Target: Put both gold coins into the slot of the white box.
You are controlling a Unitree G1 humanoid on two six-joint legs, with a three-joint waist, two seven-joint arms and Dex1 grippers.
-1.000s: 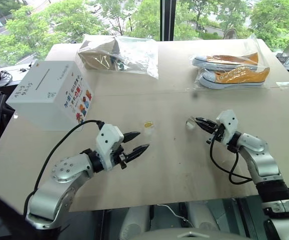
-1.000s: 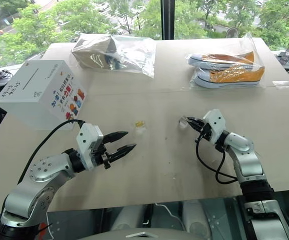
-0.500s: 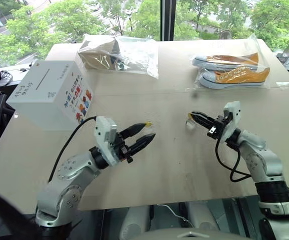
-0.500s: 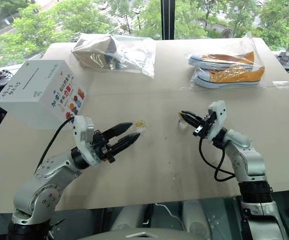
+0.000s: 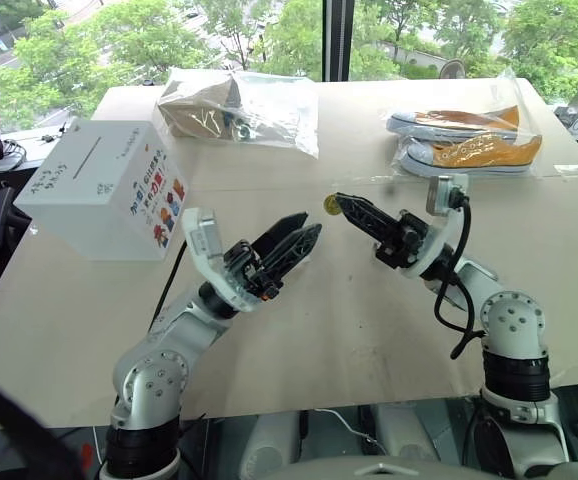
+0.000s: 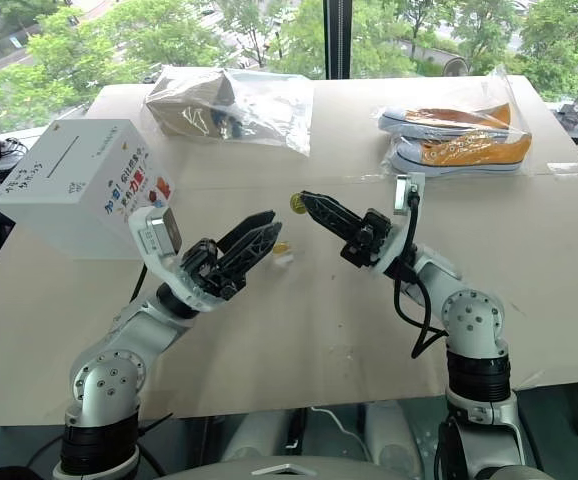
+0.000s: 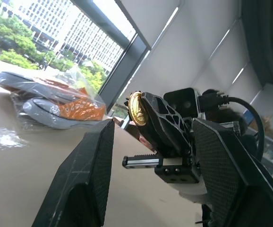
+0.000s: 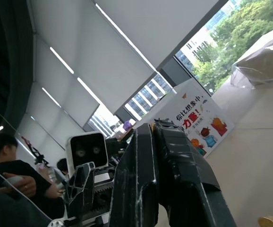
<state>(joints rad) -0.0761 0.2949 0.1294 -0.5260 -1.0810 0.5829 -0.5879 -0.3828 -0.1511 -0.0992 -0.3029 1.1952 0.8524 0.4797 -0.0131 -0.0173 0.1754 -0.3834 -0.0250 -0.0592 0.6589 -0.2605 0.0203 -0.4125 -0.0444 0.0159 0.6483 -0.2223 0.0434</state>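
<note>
Next, I take the gold coin by its free edge [image 5: 329,204] with my left gripper first, because my right gripper is holding the coin far from the white box's slot [image 5: 87,158].
My right gripper [image 5: 341,199] is shut on a gold coin [image 5: 331,205], held at its tips in the air above the table's middle. The left wrist view shows that coin [image 7: 136,108] face-on at a slant between the right gripper's tips. My left gripper [image 5: 312,221] stands open, lifted off the table, with its tips just left of and below the held coin and not touching it. The other gold coin [image 6: 280,247] lies on the table beside the left fingers. The white box [image 5: 99,190] stands at the far left, its slot [image 5: 87,153] in the top face.
A small clear block [image 6: 287,258] lies by the loose coin. A clear bag with brown contents [image 5: 239,105] sits at the back left, bagged orange sneakers [image 5: 469,140] at the back right. People [image 8: 4,161] show in the right wrist view.
My right gripper has risen from the table and swung left with the coin in its tips. My left gripper, still open, has lifted and rolled toward it.
</note>
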